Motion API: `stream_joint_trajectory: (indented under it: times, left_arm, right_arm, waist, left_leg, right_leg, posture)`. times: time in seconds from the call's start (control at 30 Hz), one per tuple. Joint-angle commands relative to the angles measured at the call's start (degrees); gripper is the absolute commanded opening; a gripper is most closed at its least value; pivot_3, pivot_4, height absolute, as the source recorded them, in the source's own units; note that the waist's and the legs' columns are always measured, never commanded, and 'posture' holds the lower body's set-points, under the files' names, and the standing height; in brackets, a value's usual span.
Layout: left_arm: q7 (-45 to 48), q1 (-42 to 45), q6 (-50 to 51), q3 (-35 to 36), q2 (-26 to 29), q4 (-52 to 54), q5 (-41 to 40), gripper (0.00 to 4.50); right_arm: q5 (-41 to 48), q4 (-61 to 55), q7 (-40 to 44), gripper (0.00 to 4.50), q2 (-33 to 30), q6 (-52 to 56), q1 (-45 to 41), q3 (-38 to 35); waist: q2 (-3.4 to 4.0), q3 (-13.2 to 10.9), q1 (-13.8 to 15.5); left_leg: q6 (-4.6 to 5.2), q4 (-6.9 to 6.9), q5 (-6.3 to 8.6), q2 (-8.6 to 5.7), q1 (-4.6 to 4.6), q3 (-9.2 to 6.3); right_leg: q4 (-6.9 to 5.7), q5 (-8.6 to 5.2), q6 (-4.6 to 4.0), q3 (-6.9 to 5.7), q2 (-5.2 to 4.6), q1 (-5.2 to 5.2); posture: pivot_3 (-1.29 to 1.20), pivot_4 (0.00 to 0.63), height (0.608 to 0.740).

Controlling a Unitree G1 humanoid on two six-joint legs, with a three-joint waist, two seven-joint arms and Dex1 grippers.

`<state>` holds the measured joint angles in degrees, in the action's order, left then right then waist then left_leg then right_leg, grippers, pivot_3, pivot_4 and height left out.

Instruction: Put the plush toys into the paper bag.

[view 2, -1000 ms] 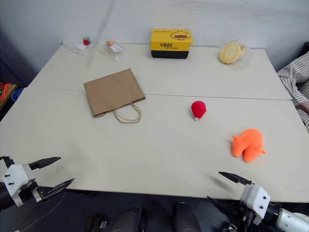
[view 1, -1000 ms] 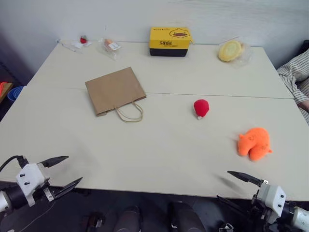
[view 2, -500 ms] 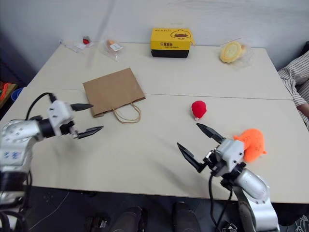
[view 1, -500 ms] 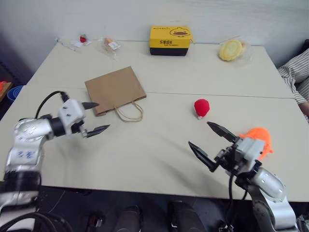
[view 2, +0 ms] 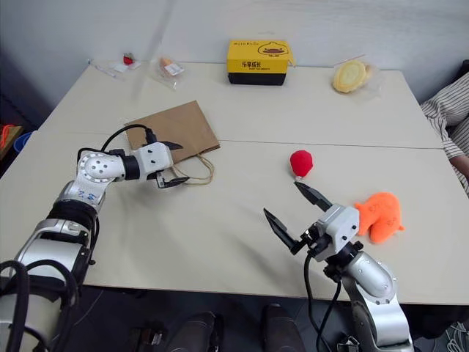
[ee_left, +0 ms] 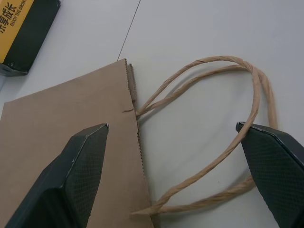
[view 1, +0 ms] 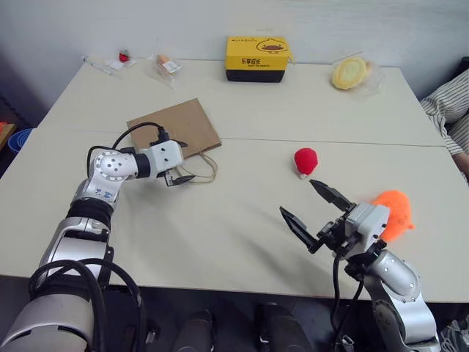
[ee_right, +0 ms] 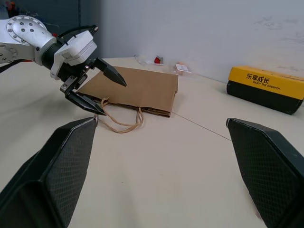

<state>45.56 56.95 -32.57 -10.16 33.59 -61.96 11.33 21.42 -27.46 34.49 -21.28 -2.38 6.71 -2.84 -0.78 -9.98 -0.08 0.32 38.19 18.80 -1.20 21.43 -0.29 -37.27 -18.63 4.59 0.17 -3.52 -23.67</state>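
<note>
The paper bag is lying flat, its opening shut (view 1: pixel 204 150). My left gripper should raise a cord handle (view 1: pixel 215 168) while my right gripper goes in and spreads the bag's opening apart.
The brown paper bag (view 1: pixel 174 132) lies flat at the table's left centre, its cord handles (ee_left: pixel 213 90) pointing toward me. My left gripper (view 1: pixel 190 161) is open and hovers at the bag's mouth, its fingers either side of the handles and holding nothing. The red plush toy (view 1: pixel 305 160) sits right of centre. The orange plush toy (view 1: pixel 392 214) lies near the right front, partly behind my right hand. My right gripper (view 1: pixel 297 196) is open and empty, raised above the table just left of the orange toy and below the red one.
A yellow-and-black duck box (view 1: pixel 256 59) stands at the back centre. A yellow item in clear wrap (view 1: pixel 350 75) is at the back right, and small packets (view 1: pixel 165 66) at the back left. A person's striped sleeve (view 1: pixel 451 103) shows at the right edge.
My left gripper has swung from the table's near-left edge forward and right to the bag's handles. My right gripper has risen from the front edge to beside the orange toy. Both stayed open.
</note>
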Motion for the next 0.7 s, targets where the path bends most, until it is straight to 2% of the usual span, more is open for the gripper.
stream_joint_trajectory:
  times: [0.03,0.1,0.27,0.4,0.47,0.57,0.7]
  left_arm:
    - [-2.59,2.19,-2.91,-0.47,-0.19,-2.52,1.76,4.10]
    - [-2.78,2.60,-3.33,-0.14,-0.80,-3.59,1.53,3.68]
    - [1.20,2.86,-3.29,1.82,-2.10,-4.04,-1.44,2.08]
    - [14.94,1.48,1.45,6.21,-4.08,0.33,-10.86,0.81]
    - [20.16,0.20,6.31,9.11,-5.42,6.24,-17.31,0.15]
    - [26.91,-3.64,16.90,11.54,-6.55,19.86,-26.75,0.03]
    - [26.57,-8.73,33.58,12.64,-6.11,38.60,-35.29,0.03]
  right_arm:
    - [0.29,-3.92,-1.01,4.50,-0.37,-0.20,0.77,-1.09]
    - [0.33,-4.24,-1.27,4.50,-0.45,-0.16,1.19,-1.16]
    - [0.40,-4.40,-1.66,4.50,-0.79,0.17,1.51,-1.52]
    - [0.76,-3.64,-0.96,4.50,-2.18,1.61,1.39,-1.45]
    - [1.66,-3.50,-0.79,4.50,-2.36,2.72,0.45,-1.05]
    - [3.36,-3.68,-0.14,4.50,-2.35,5.22,-1.33,0.43]
    - [3.60,-3.34,-0.18,4.50,-2.40,10.64,-5.30,3.70]
  waist:
    - [0.00,0.00,0.00]
    - [0.00,0.00,0.04]
    - [-0.06,-0.02,0.07]
    - [-0.06,-0.02,0.05]
    - [-0.06,-0.03,0.03]
    - [-0.06,-0.02,-0.11]
    - [-0.05,-0.03,-0.43]
  left_leg:
    - [0.00,0.00,0.00,0.00,0.00,0.01]
    - [0.00,0.01,0.00,0.00,0.00,0.01]
    - [0.00,0.08,0.00,-0.01,0.00,0.01]
    - [0.00,0.09,0.00,0.00,0.00,0.02]
    - [0.00,0.11,0.00,0.00,0.00,0.02]
    - [0.00,0.14,0.00,0.01,0.00,0.01]
    - [-0.04,0.16,-0.02,0.10,-0.02,-0.03]
  right_leg:
    - [-0.02,0.00,0.00,0.01,0.00,-0.01]
    - [-0.05,0.00,0.00,0.01,-0.01,-0.02]
    - [-0.11,0.00,0.00,0.00,-0.02,-0.02]
    - [-0.14,0.00,0.00,-0.02,-0.01,-0.02]
    - [-0.14,0.00,0.00,-0.01,-0.01,-0.02]
    - [-0.15,0.00,0.00,0.03,-0.02,-0.01]
    - [-0.21,0.00,-0.01,0.10,0.02,-0.02]
  posture:
    - [0.00,0.150,0.740]
    - [0.00,0.150,0.740]
    - [0.00,0.150,0.740]
    - [0.00,0.150,0.740]
    - [0.00,0.150,0.740]
    - [0.00,0.150,0.740]
    - [0.00,0.150,0.740]
